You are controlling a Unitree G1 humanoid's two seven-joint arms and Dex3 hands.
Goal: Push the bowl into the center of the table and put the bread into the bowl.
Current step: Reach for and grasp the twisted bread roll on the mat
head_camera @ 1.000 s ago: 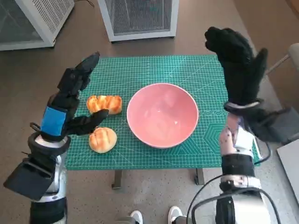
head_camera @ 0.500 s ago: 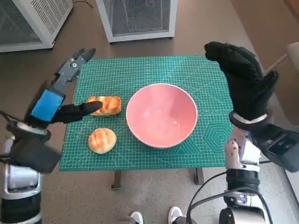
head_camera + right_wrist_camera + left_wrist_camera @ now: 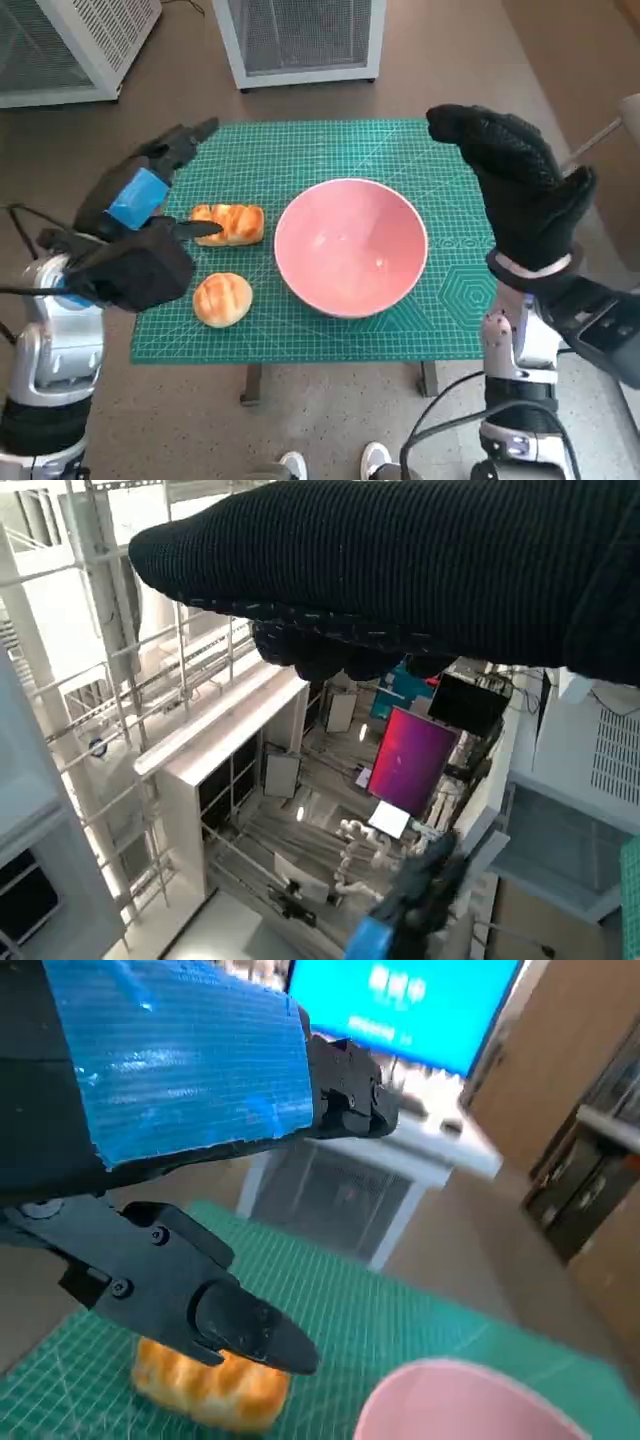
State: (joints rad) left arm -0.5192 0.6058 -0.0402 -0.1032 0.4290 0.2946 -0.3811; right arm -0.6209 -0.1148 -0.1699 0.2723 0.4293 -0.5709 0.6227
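Observation:
My gripper will put the round bread roll (image 3: 222, 300) between the pink bowl's sides (image 3: 402, 240), which curve inward, so the roll will settle tipped on its side.
A pink bowl (image 3: 350, 247) sits near the middle of the green mat (image 3: 300, 150), and its rim (image 3: 470, 1400) shows in the left wrist view. Left of it lie an oblong bread (image 3: 230, 223) (image 3: 205, 1392) and a round bread roll (image 3: 222, 298). My left hand (image 3: 150, 190) (image 3: 200, 1130) hovers open above the mat's left part, its fingers spread over the oblong bread, holding nothing. My gloved right hand (image 3: 515, 180) (image 3: 420, 560) is raised open above the mat's right edge, to the right of the bowl.
Two white mesh-fronted cabinets (image 3: 300, 40) (image 3: 70, 45) stand on the floor behind the table. A person's white shoes (image 3: 335, 463) show at the table's near edge. A pale object (image 3: 630, 105) sits at the far right. A lit screen (image 3: 430, 1005) is beyond the table.
My left arm has come down, keeping the hand near the oblong bread. My right hand has shifted slightly toward the near side. Bowl and breads stay put; the camera shifted a little.

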